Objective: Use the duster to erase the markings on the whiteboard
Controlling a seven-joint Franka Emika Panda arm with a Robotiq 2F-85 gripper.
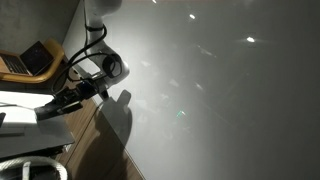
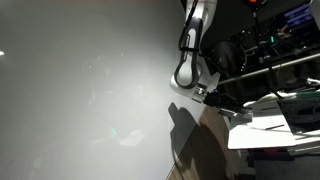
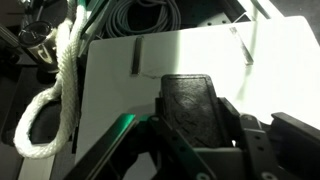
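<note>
My gripper should lay the duster [image 3: 190, 98] flat on the small white table [image 2: 245, 128], open, and pick it up from more steeply above, because the duster is held at a low slant now.
My gripper [image 3: 192, 125] is shut on the duster [image 3: 188, 100], a dark grey oblong block that stands out between the fingers in the wrist view. In both exterior views the gripper [image 1: 58, 102] [image 2: 214, 99] hangs off the side edge of the whiteboard [image 1: 220, 90] [image 2: 80, 80], over a small white table, and does not touch the board. The board is large, glossy and grey-white with bright light spots. The markings show only as faint thin traces [image 2: 112, 135] [image 1: 181, 112], too dim to make out.
The small white table [image 3: 180, 55] [image 2: 268, 132] lies under the gripper, with a short dark stick [image 3: 135, 57] on it. A white rope loop [image 3: 62, 95] and coiled cables [image 3: 140, 15] lie at its edge. The arm's shadow [image 1: 118, 115] falls on the board.
</note>
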